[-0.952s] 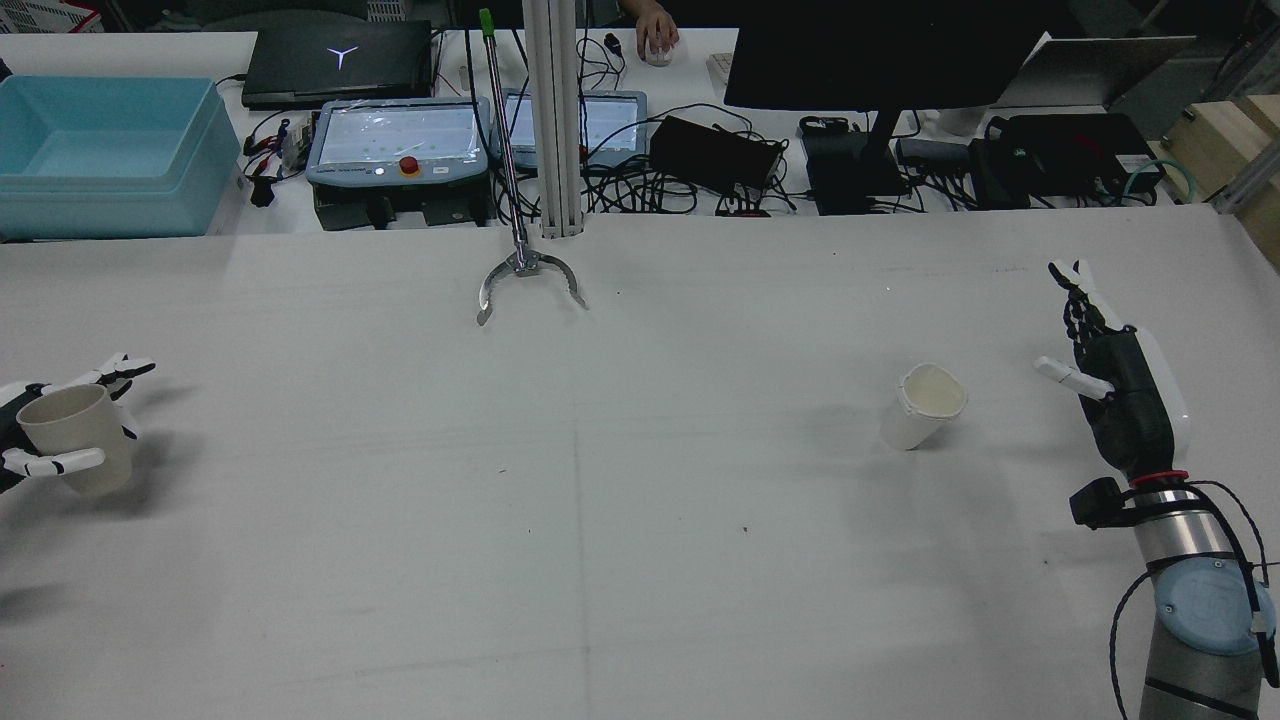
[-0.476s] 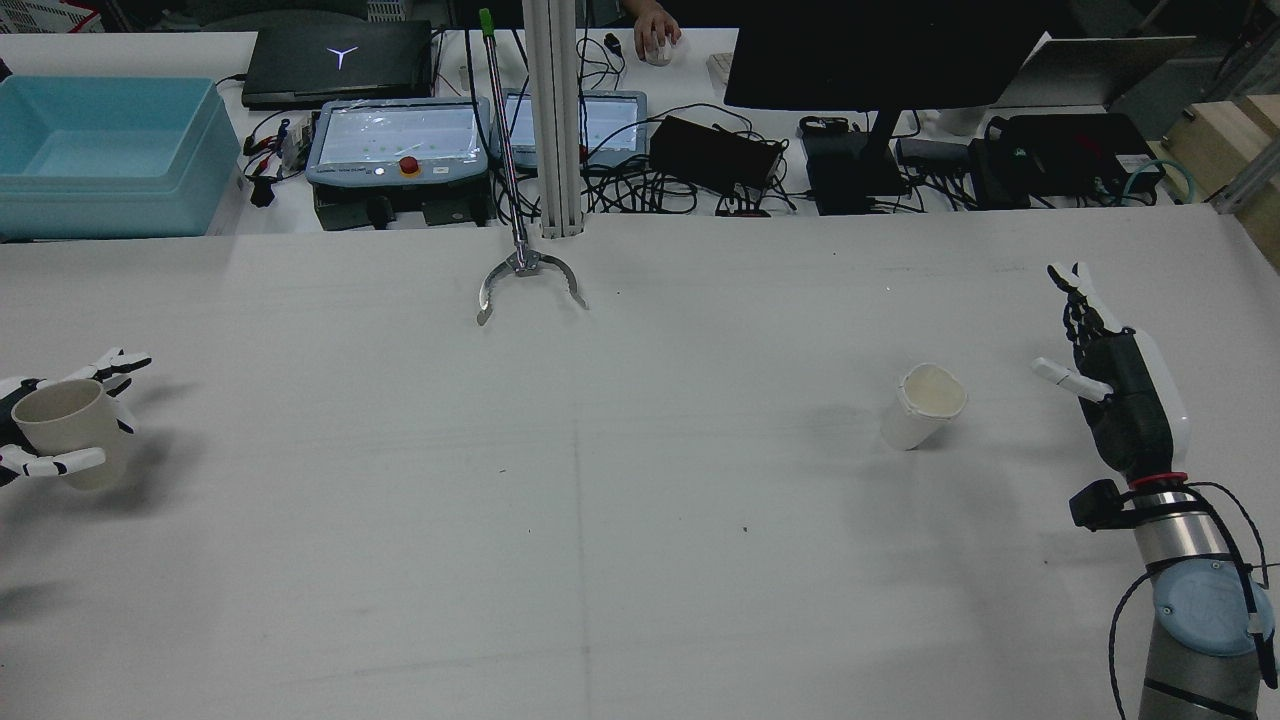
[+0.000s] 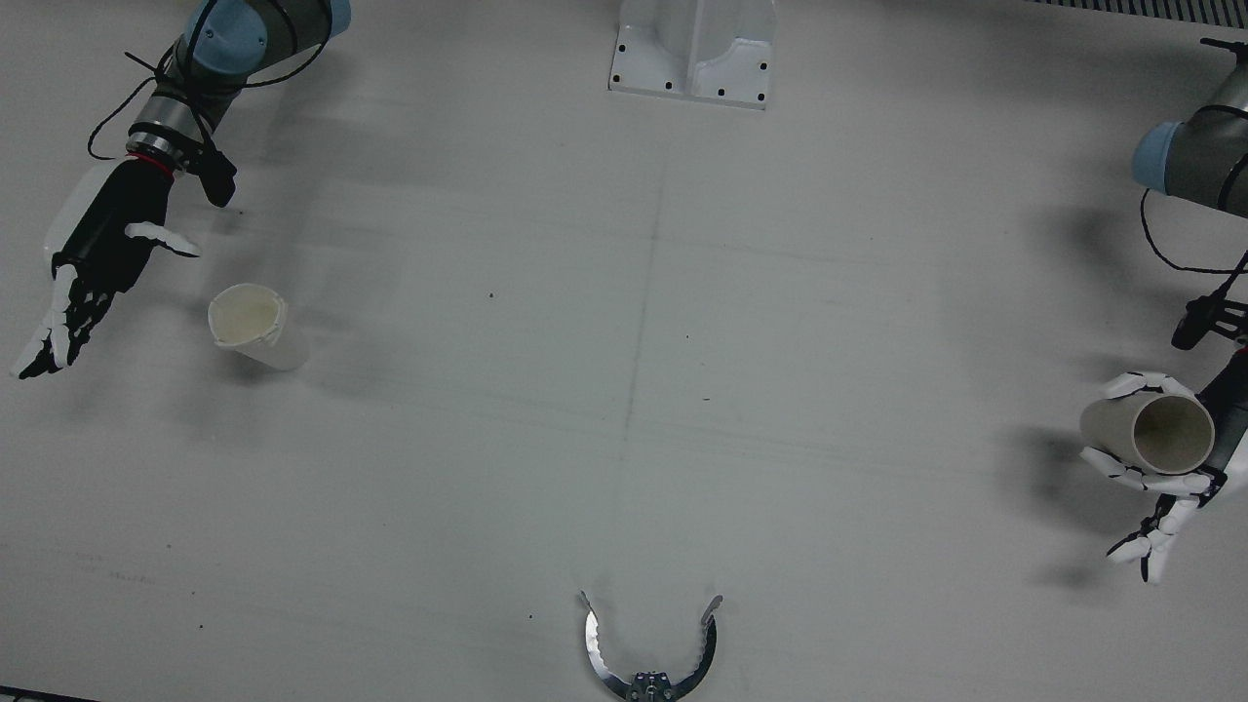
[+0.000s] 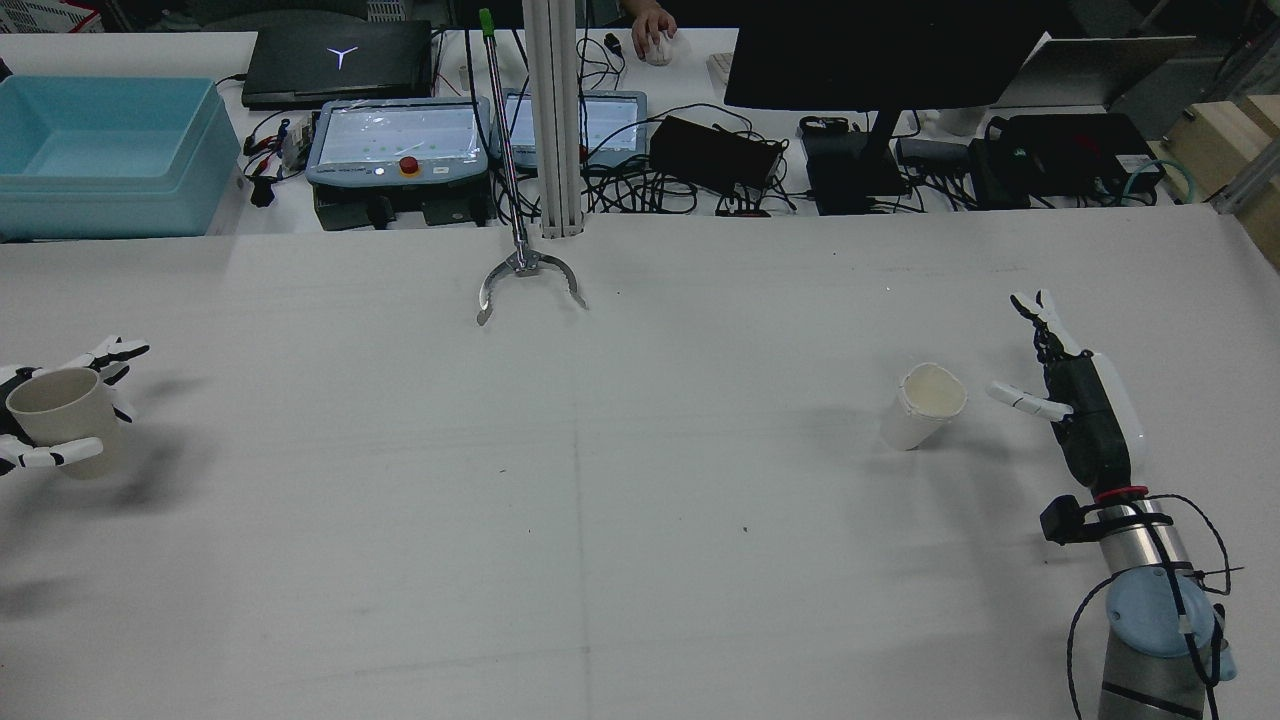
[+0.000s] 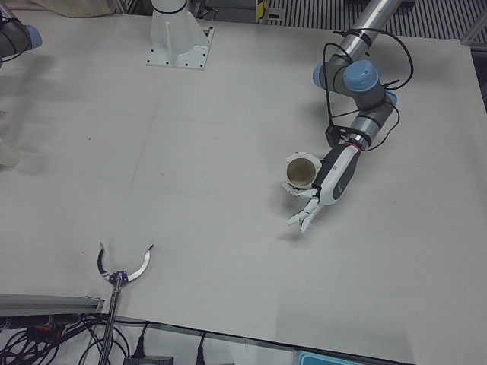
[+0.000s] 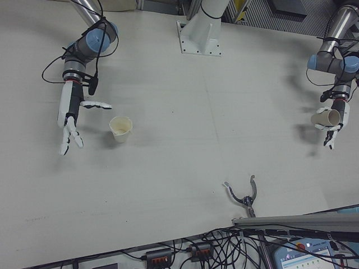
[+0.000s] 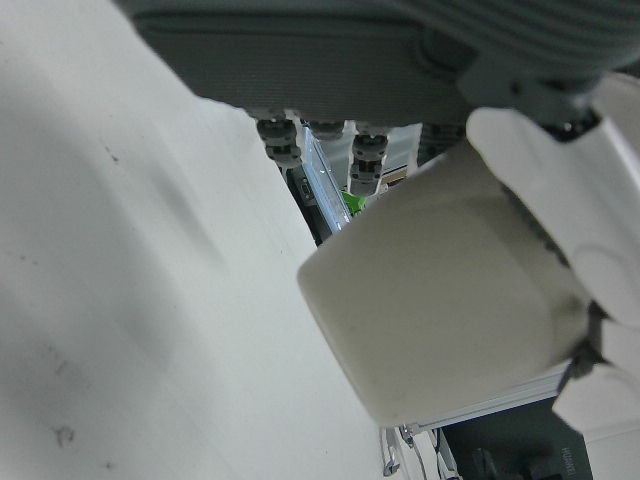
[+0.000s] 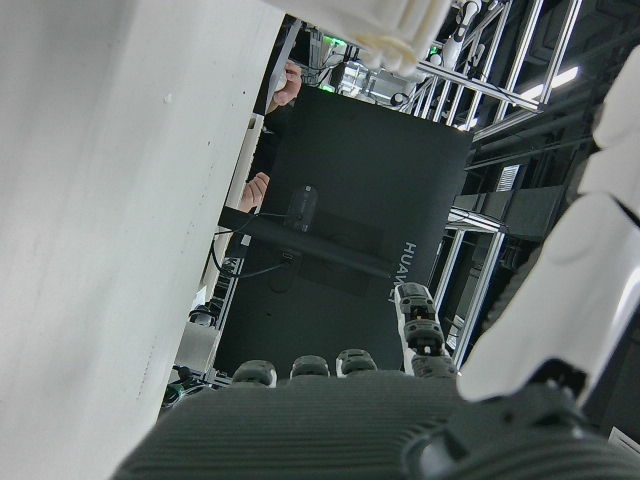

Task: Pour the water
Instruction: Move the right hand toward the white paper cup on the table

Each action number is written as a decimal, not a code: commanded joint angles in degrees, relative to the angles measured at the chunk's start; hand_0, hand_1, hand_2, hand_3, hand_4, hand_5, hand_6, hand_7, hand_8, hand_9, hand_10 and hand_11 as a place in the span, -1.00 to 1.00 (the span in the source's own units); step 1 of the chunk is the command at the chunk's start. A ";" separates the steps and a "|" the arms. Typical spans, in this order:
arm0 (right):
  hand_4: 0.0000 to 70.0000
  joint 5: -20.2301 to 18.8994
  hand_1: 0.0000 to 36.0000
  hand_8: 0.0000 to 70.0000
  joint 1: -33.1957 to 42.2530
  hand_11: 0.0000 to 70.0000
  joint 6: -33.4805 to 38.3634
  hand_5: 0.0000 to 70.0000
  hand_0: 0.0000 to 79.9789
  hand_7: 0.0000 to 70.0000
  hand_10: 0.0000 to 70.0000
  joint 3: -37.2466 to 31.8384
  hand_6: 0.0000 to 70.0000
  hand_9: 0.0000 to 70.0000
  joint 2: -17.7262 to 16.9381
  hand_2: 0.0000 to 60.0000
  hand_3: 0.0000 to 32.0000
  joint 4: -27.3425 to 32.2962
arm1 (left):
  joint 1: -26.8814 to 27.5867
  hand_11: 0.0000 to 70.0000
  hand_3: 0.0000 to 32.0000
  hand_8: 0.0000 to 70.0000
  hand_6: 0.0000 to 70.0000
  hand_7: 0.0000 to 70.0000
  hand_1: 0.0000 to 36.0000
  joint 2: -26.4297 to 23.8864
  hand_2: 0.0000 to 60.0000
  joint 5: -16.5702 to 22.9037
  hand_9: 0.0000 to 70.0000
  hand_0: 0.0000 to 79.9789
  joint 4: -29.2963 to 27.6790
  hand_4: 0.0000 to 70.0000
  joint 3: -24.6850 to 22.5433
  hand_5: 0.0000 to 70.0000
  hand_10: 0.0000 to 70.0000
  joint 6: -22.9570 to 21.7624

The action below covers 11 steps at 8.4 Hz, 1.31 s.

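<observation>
The opening of the white paper cup will bend inward when I grip and lift the cup, because the cup has a thin rim with a slight kink.
My left hand is shut on a beige paper cup and holds it above the table at the far left edge of the rear view. The held cup also shows in the front view, left-front view, right-front view and left hand view. A white paper cup stands on the table before my right arm, leaning a little; it also shows in the front view and right-front view. My right hand is open, just right of it, fingers stretched, not touching.
A metal grabber tool lies at the table's far middle edge; its jaws show in the front view. A blue bin, control tablets, a monitor and cables sit beyond the table. The white pedestal stands at centre.
My left hand has carried the beige cup further left and slightly up. My right hand has moved closer to the white cup, lower and leftward.
</observation>
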 commanded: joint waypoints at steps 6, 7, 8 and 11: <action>-0.84 0.05 -0.21 -1.00 -4.58 -1.00 -1.69 -0.70 0.18 -0.89 -1.00 -5.26 -1.00 -1.00 5.59 -0.62 -0.88 -0.06 | -0.44 -0.75 -1.00 -0.98 -0.75 -0.56 0.50 1.60 1.00 0.01 -0.95 -0.06 -0.89 1.00 0.12 1.00 -0.83 -0.03; -0.83 0.14 -0.24 -1.00 -4.85 -1.00 -1.68 -0.70 0.17 -0.89 -1.00 -5.63 -0.99 -1.00 5.86 -0.60 -0.86 -0.06 | -0.52 -0.74 -1.00 -0.98 -0.75 -0.56 0.50 1.60 1.00 0.01 -0.95 -0.06 -0.89 1.00 0.03 1.00 -0.82 -0.12; -0.84 0.06 -0.25 -1.00 -4.85 -1.00 -1.60 -0.70 0.16 -0.89 -1.00 -5.46 -1.00 -1.00 6.04 -0.61 -0.86 -0.06 | -0.53 -0.75 -1.00 -0.98 -0.74 -0.56 0.51 1.86 1.00 0.01 -0.95 -0.06 -1.07 1.00 0.03 1.00 -0.83 -0.12; -0.82 0.05 -0.25 -1.00 -5.47 -1.00 -1.51 -0.69 0.16 -0.87 -1.00 -5.11 -0.99 -1.00 6.57 -0.61 -0.88 -0.06 | -0.97 -0.75 -1.00 -0.98 -0.75 -0.56 0.46 2.21 1.00 0.01 -0.95 -0.08 -1.42 1.00 -0.06 1.00 -0.83 -0.12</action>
